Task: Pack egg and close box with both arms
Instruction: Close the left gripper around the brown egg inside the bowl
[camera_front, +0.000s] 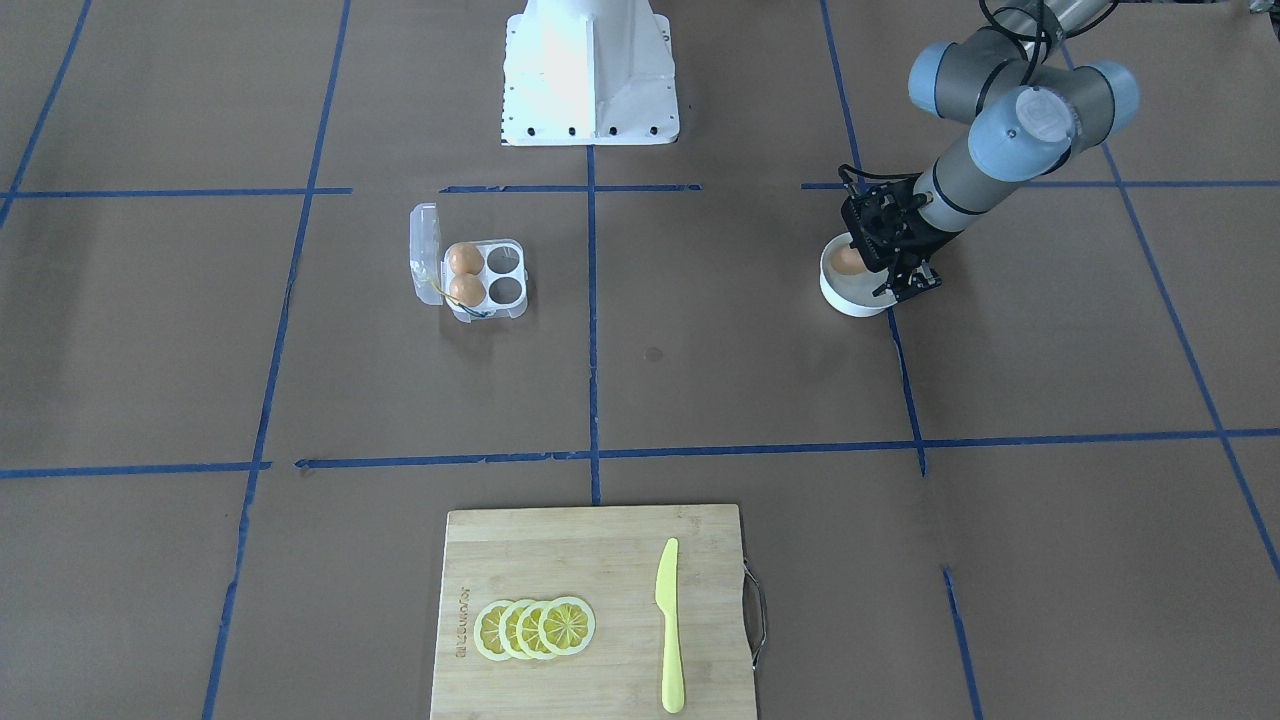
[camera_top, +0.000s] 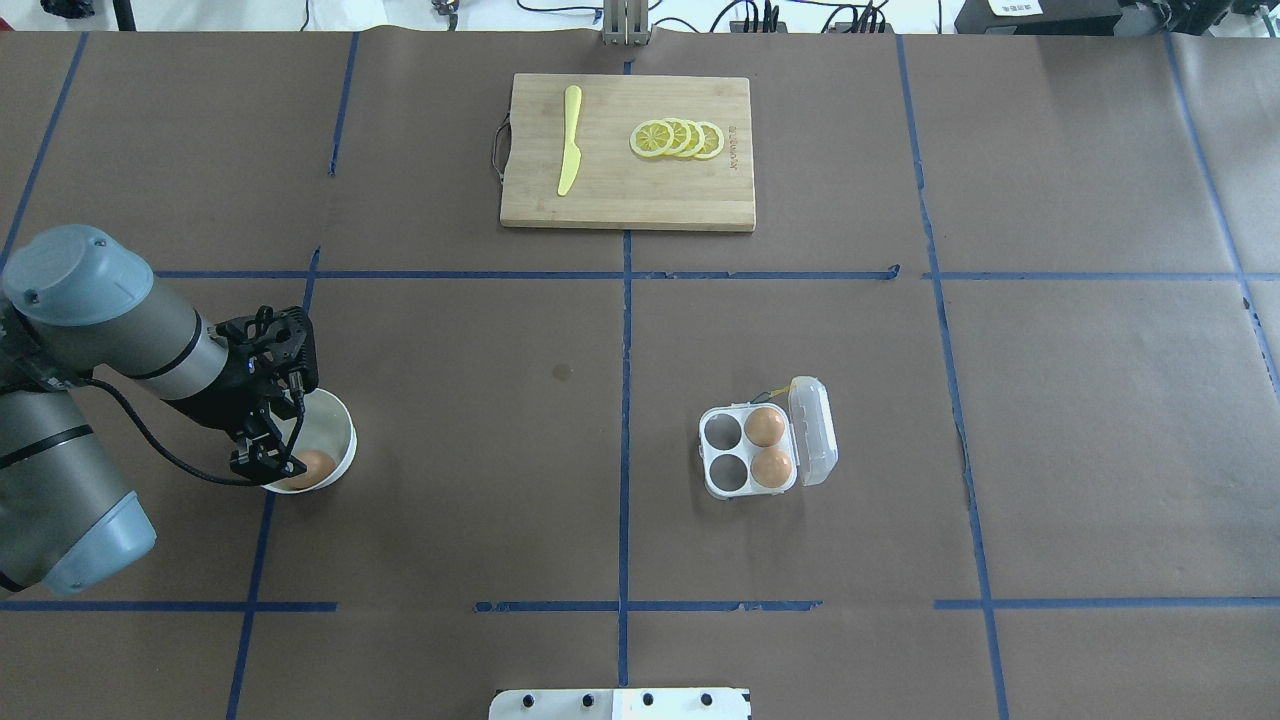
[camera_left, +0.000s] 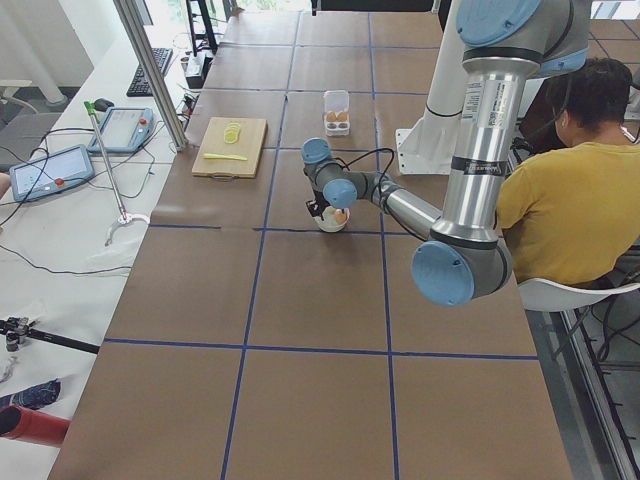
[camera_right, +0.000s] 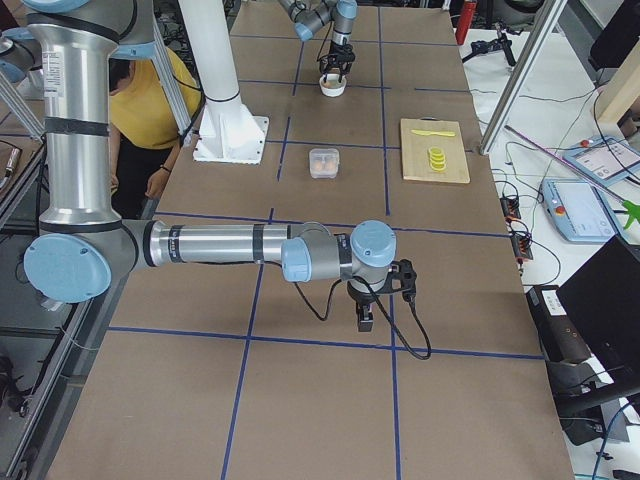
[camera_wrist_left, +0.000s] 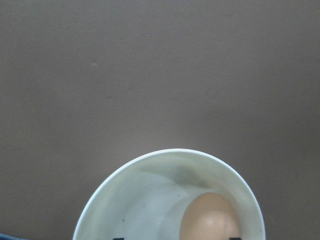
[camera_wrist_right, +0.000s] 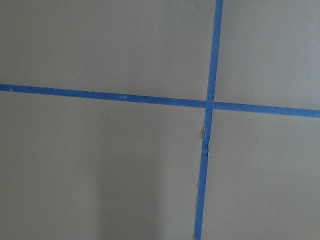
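The orange-brown egg (camera_front: 848, 260) should keep sticking out when the robot lowers it in, because the eggs in the clear egg box (camera_front: 467, 288) bulge above their cells.
One orange-brown egg (camera_front: 848, 260) lies in a round white bowl (camera_front: 850, 302), also seen in the overhead view (camera_top: 312, 468) and the left wrist view (camera_wrist_left: 210, 217). My left gripper (camera_front: 882, 272) reaches down into the bowl (camera_top: 338, 420) over this egg, with its jaws open. The clear egg box (camera_top: 712, 455) stands open at mid-table with its lid (camera_top: 812, 430) folded back. It holds two eggs (camera_top: 765, 427) and has two empty cells. My right gripper (camera_right: 365, 320) shows only in the exterior right view, high over bare table far from the box (camera_right: 323, 161). I cannot tell if it is open or shut.
A wooden cutting board (camera_front: 560, 560) holds lemon slices (camera_front: 535, 628) and a yellow knife (camera_front: 668, 620) on the table's far side from the robot. The white base pedestal (camera_front: 590, 70) stands behind the box. A person in yellow (camera_left: 560, 200) sits beside the table.
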